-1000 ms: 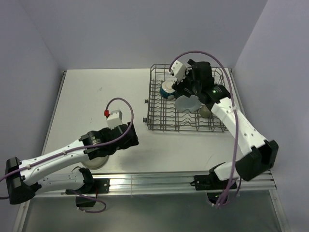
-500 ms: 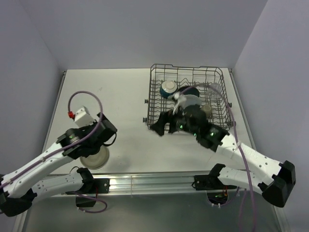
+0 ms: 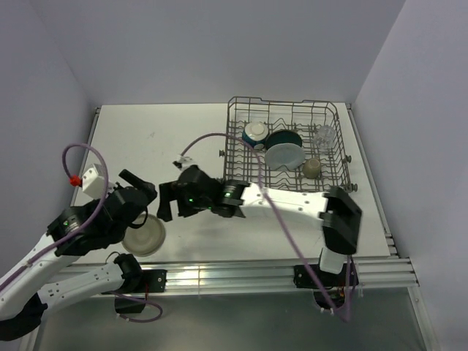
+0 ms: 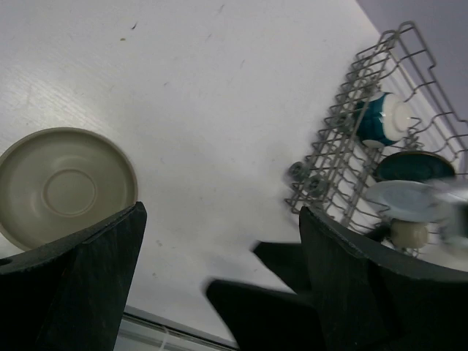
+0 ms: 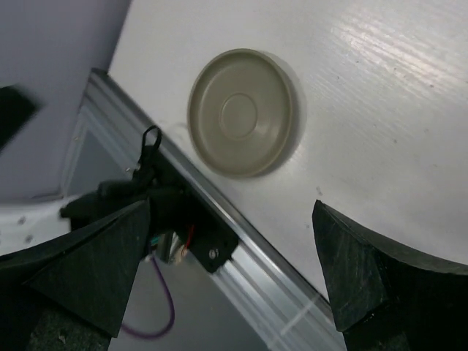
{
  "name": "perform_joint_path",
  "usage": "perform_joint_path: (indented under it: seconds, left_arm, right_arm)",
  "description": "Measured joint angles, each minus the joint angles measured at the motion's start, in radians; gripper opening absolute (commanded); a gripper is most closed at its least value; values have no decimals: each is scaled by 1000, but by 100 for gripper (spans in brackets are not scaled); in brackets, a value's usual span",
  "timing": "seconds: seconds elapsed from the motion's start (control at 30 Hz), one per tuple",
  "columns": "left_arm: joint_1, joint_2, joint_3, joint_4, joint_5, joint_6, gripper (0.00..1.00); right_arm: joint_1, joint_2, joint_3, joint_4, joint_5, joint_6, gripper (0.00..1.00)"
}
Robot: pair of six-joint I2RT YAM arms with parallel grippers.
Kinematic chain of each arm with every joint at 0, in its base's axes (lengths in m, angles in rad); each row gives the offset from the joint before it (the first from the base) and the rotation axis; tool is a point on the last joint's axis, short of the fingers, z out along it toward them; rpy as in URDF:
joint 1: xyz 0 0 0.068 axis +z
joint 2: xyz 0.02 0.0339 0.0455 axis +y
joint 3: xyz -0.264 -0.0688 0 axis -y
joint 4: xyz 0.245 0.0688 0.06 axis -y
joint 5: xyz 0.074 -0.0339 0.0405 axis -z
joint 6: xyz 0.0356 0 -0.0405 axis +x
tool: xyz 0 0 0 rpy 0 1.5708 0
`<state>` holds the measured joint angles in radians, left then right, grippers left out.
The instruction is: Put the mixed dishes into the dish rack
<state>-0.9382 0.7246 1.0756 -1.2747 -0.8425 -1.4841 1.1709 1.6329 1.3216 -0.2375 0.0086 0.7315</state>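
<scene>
My right gripper should now lower its open fingers over the grey-beige plate's rim (image 3: 164, 229), clear on the side toward the dish rack, until they straddle that rim.
The grey-beige plate (image 3: 144, 237) lies flat on the table near the front left edge, also seen in the left wrist view (image 4: 67, 186) and the right wrist view (image 5: 241, 113). My left gripper (image 3: 145, 200) hovers open and empty just above and behind it. My right gripper (image 3: 168, 199) reaches across the table, open and empty, to the plate's upper right. The dish rack (image 3: 284, 101) at the back right holds the teal bowl (image 3: 254, 134), dark teal plate (image 3: 284, 139), pale blue plate (image 3: 284, 156), mug (image 3: 312, 167) and glass (image 3: 325, 134).
The metal rail (image 5: 292, 285) runs along the table's near edge, right below the plate, with the left arm's base bracket (image 5: 183, 219) on it. The right arm's forearm (image 3: 285, 205) stretches low in front of the rack. Walls close in on the left, back and right.
My right arm has swung from the rack down and left across the table toward the plate. My left arm has pulled back to the left, uncovering the plate.
</scene>
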Motion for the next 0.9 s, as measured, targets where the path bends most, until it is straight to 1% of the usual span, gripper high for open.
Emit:
perform_joint_path:
  seconds: [0.07,0.17,0.37,0.53,0.67,0.73,0.9]
  left_arm:
    - [0,-21,36,2,2,27,90]
    - [0,-87,80,29,3,84,89]
    - [0,-268,159,77,-16,174,89]
    - [0,-374,174,113,-29,216,88]
    - [0,-417,173,155,-20,251,87]
    - [0,-421,172,166,-13,262,87]
    - [0,-422,171,171,8,276,87]
  right_arm:
    - [13,141,111,-48,6,36,100]
    - [18,277,188,-93,11,79,100]
    - [18,376,208,-129,0,143,98]
    - [18,502,376,-161,-9,172,94]
    - [18,576,444,-193,16,211,85]
    - [18,608,478,-230,39,224,84]
    - [18,676,556,-313,95,233,73]
